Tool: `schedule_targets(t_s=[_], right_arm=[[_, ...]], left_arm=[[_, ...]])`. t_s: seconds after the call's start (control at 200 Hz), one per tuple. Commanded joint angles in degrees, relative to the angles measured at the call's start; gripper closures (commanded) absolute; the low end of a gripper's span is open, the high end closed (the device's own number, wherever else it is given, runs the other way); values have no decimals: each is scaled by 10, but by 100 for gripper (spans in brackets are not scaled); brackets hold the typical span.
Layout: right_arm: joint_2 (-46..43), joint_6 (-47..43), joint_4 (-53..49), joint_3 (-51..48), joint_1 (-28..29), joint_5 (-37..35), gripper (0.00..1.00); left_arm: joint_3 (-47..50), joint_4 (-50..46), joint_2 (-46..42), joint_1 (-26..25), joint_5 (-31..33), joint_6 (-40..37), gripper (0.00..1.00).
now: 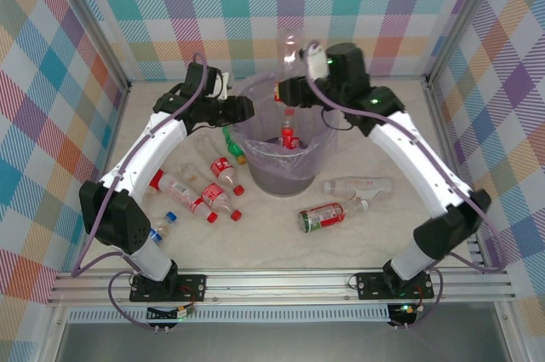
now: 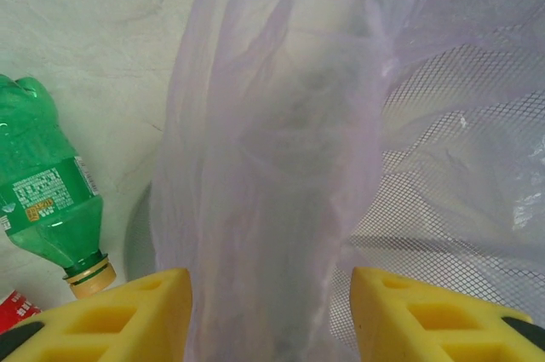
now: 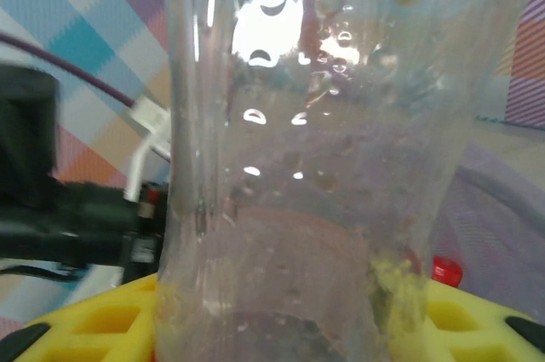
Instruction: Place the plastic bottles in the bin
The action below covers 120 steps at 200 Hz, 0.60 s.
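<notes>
I should continue to lower the clear bottle point(image 1: 290, 45) inward with my right gripper until it is inside the bin's rim, then let go, because it is upright over the bin's opening point(image 1: 271, 120).
The grey mesh bin point(image 1: 255, 145), lined with a lilac bag point(image 2: 272, 123), stands mid-table. Inside it lies a red-labelled bottle point(image 1: 289, 135). My left gripper point(image 1: 246, 110) point(image 2: 271, 315) is at the bin's left rim, its yellow fingers point(image 2: 136, 315) apart on either side of the bagged rim. My right gripper point(image 1: 287, 89) point(image 3: 289, 315) is over the bin's far rim, shut on a clear plastic bottle point(image 3: 315, 140) point(image 1: 294, 48). A green bottle point(image 1: 232, 142) point(image 2: 47, 200) lies just left of the bin.
Several red-labelled bottles point(image 1: 220, 183) and a blue-capped one point(image 1: 163, 224) lie on the table left of the bin. A clear bottle point(image 1: 358, 185) and a red-labelled one point(image 1: 322, 215) lie to its right front. Checked walls enclose the table.
</notes>
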<state>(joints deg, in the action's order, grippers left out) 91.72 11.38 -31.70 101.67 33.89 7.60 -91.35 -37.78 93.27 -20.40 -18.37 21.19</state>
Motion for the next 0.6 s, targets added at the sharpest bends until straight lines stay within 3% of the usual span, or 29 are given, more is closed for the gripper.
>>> schedule_targets(t_s=[0.0,0.38,0.595], right_arm=[[8,-58,-5,5,24,-51,58],[13,-31,55,-100,37,-61,54],[5,-25,59,-124,37,-69,44]], left_arm=[[-17,-12,6,-3,10,-8,49],[-11,-6,4,-3,14,-8,48],[-11,-6,3,0,18,-6,48]])
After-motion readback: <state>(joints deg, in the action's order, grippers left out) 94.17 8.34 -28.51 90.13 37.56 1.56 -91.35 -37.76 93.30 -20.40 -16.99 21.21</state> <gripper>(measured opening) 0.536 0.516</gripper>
